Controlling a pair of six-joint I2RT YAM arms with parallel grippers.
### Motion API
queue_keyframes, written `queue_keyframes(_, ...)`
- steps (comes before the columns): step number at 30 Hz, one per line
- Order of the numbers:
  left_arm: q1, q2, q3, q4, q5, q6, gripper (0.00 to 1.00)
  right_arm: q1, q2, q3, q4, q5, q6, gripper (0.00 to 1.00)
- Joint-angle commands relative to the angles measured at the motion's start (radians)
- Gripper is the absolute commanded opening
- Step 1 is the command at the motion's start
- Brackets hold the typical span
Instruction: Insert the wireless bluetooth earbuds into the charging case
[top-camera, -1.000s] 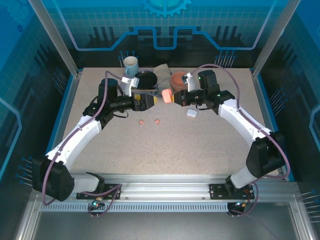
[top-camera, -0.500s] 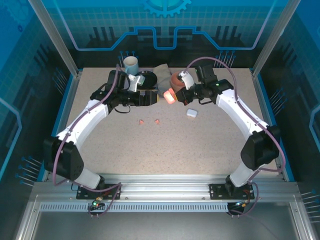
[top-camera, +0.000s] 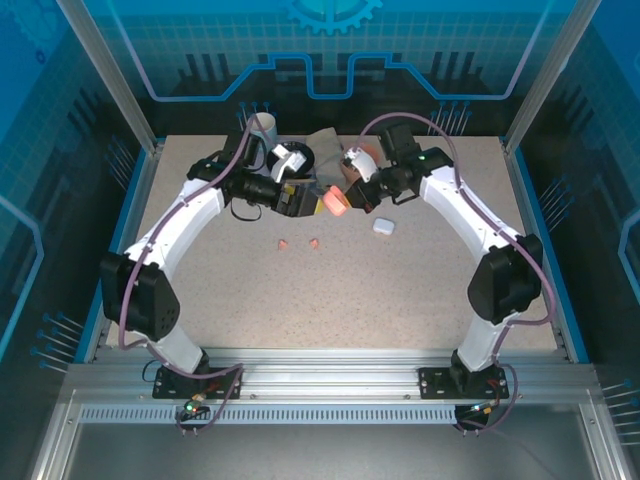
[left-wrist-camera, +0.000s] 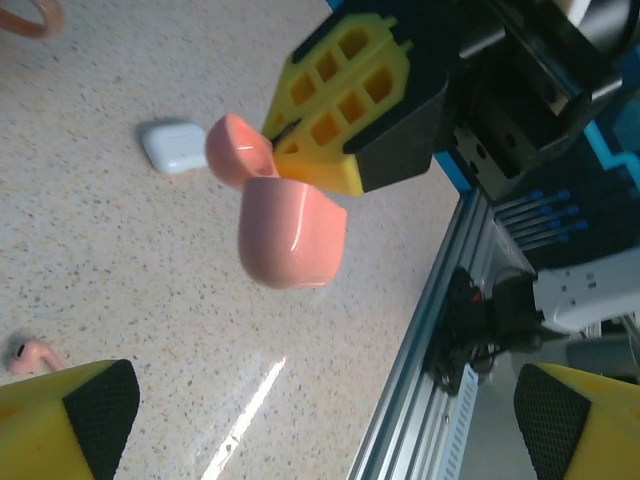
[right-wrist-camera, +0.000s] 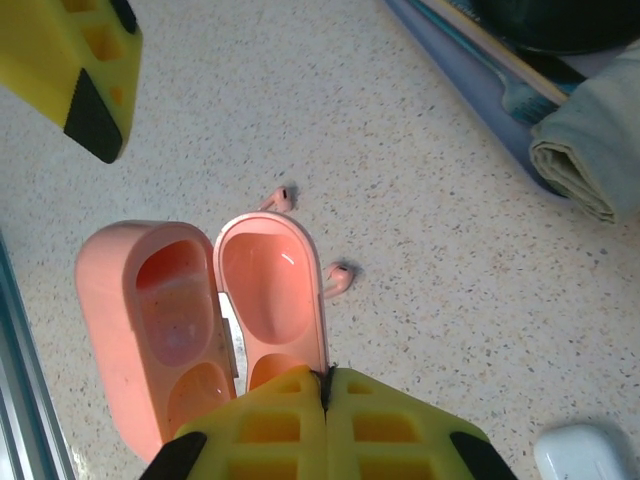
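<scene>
My right gripper is holding the open charging case by its lid (right-wrist-camera: 270, 278). Next, my left gripper grabs the case's body (right-wrist-camera: 120, 320) to free my right gripper for the earbuds.
My right gripper (right-wrist-camera: 327, 380) is shut on the lid of the open salmon-pink charging case (right-wrist-camera: 150, 320), and holds it above the table. The same case (top-camera: 335, 203) hangs between the two grippers at the back middle of the table. My left gripper (top-camera: 298, 199) stands open just left of the case and touches nothing. Both of its fingertips (left-wrist-camera: 95, 400) are at the bottom of the left wrist view, with the case (left-wrist-camera: 292, 235) out ahead. Two pink earbuds (top-camera: 283, 244) (top-camera: 314, 242) lie on the table below; they are also beyond the lid (right-wrist-camera: 280, 198) (right-wrist-camera: 338, 278).
A closed white case (top-camera: 383, 227) lies right of the pink one. Along the back stand a mug (top-camera: 262, 130), a black bowl (top-camera: 295, 157), a folded cloth (top-camera: 325, 140) and a terracotta bowl (top-camera: 355, 160).
Both arms have swung their elbows up and toward the back. The pink case has stayed in the right gripper and has shifted slightly nearer. The left gripper has stayed open beside it.
</scene>
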Motion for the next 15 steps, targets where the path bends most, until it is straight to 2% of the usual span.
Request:
queue_keyframes(1,0.006,0.035,0.034,-0.130,0.058,0.124,0.99,0.034,0.033,0.029,-0.074,-0.003,-0.058,0.00)
queue_keyframes(6,0.006,0.083,0.044,-0.175,0.061,0.163,0.97,0.064,0.041,0.028,-0.097,0.017,-0.077,0.00)
queue_keyframes(15,0.007,0.139,0.076,-0.232,0.090,0.222,0.86,0.085,0.017,-0.005,-0.104,0.031,-0.083,0.00)
